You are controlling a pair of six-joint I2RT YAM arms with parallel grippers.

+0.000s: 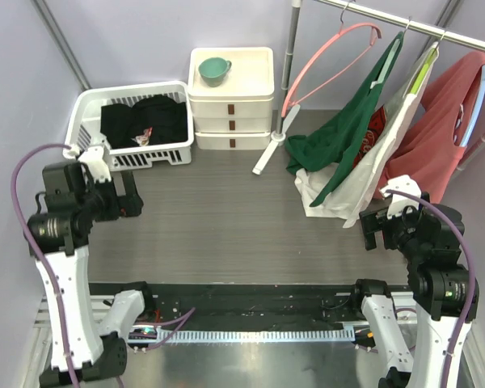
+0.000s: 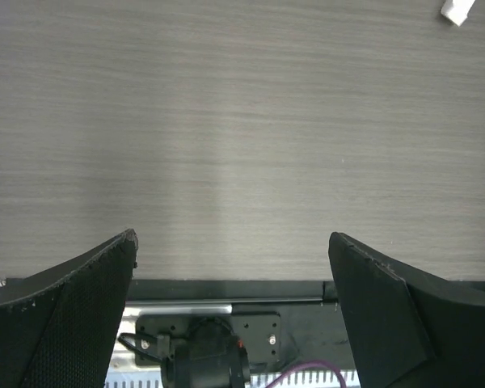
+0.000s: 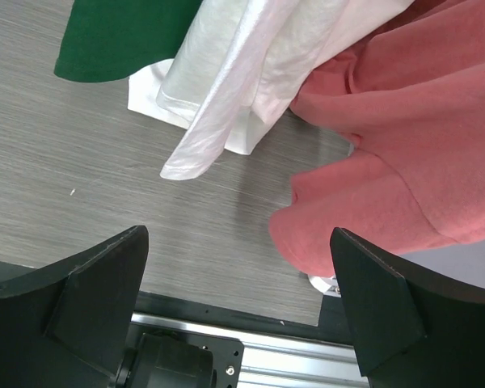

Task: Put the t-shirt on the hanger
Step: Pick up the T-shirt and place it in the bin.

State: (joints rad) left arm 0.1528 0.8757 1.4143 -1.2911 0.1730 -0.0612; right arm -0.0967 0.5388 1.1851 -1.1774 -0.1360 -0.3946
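Note:
My left gripper is open and has a clear way to the uncovered black t-shirt (image 1: 160, 118). It should keep reaching until it can close beside the print (image 1: 149, 129).
The black t-shirt (image 1: 141, 121) lies bunched in a white basket (image 1: 129, 158) at the back left of the table. Its small print shows at the front of the heap. The pink hanger (image 1: 323, 61) hangs empty by its hook from the rail (image 1: 404, 23) at the back right. My left gripper (image 1: 129, 200) hovers open in front of the basket, apart from the shirt; in the left wrist view my left gripper (image 2: 233, 238) has only bare tabletop between its fingers. My right gripper (image 1: 372, 226) is open well above the table at the right, and in the right wrist view my right gripper (image 3: 239, 233) holds nothing.
A white drawer unit (image 1: 230, 105) with a teal cup (image 1: 213, 70) on top stands beside the basket. A dark green garment (image 1: 339, 137), a white one (image 1: 364, 178) and a salmon-red one (image 1: 436, 129) hang from the rail, reaching the table. The rack's white foot (image 1: 267, 153) rests mid-table.

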